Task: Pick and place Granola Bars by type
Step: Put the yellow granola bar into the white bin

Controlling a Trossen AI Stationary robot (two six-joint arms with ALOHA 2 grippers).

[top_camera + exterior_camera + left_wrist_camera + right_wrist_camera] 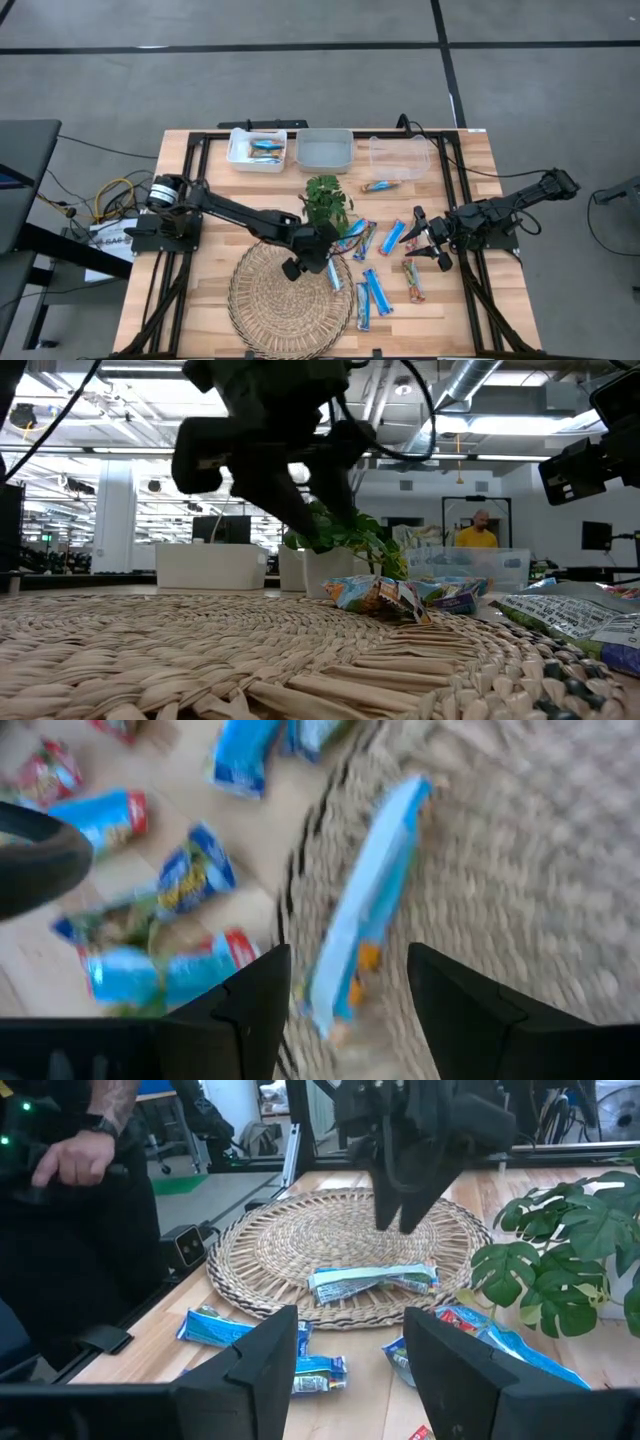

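The light-blue bar's narrow width (352,932) fits in the gap between my open fingers. My left gripper should keep going down until its fingers touch the woven mat (323,282), and then close.
Granola bars lie scattered on the wooden table between the arms: blue ones (392,237) (375,290) and a reddish one (413,280). One light-blue bar (365,910) (375,1280) lies flat on the right rim of a round woven mat (285,295). My left gripper (308,262) (348,960) hangs open just above this bar, a finger to each side, touching nothing. My right gripper (426,240) (350,1325) is open and hovers over the table right of the scattered bars. More blue bars rest in a white tray (257,148).
A small green plant (325,200) stands just beyond my left gripper. A grey tray (326,150) and a clear tray (398,155) sit along the far edge, with one bar (378,187) in front of them. A person's hand (80,1140) shows beyond the table.
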